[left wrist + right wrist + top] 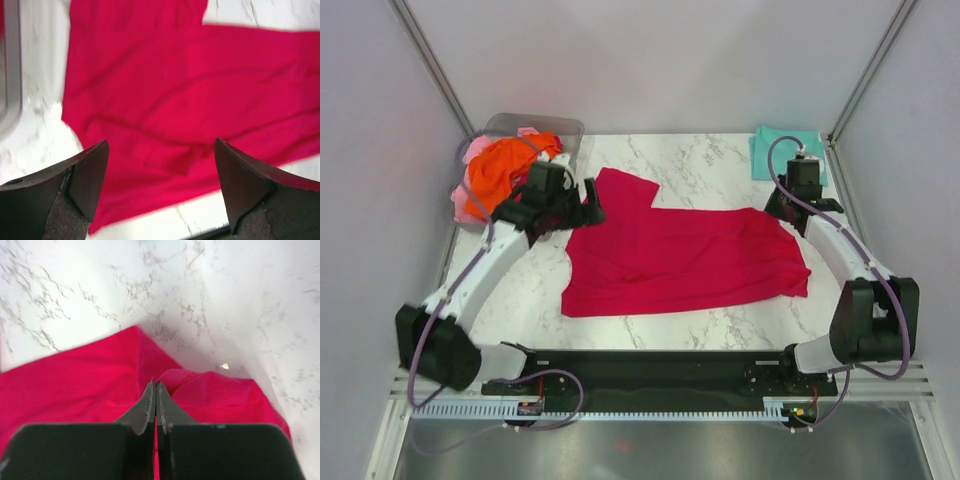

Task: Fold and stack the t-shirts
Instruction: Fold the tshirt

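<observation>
The crimson-magenta t-shirt's near side (632, 284) is bunched up, so the robot's left gripper should grab the back sleeve's end (607, 172) and lift together with the right gripper to spread the t-shirt flat.
The crimson-magenta t-shirt (680, 255) lies spread and wrinkled on the marble table, one sleeve pointing to the back. My left gripper (588, 205) is open and empty, hovering over the shirt's back left part; in the left wrist view the cloth (175, 90) fills the space under the gripper (161, 141). My right gripper (782, 212) is shut on the shirt's back right edge; the right wrist view shows red cloth (75, 390) pinched at the tips of the gripper (155, 386). The orange t-shirt (498, 170) and the pale pink one (475, 150) are heaped at the back left. The teal t-shirt (782, 152) lies folded at the back right.
A clear plastic bin (535, 125) stands at the back left and holds the orange and pink heap; its rim shows in the left wrist view (10, 100). Grey walls close in the table on the left, back and right. The black base rail (660, 365) runs along the near edge.
</observation>
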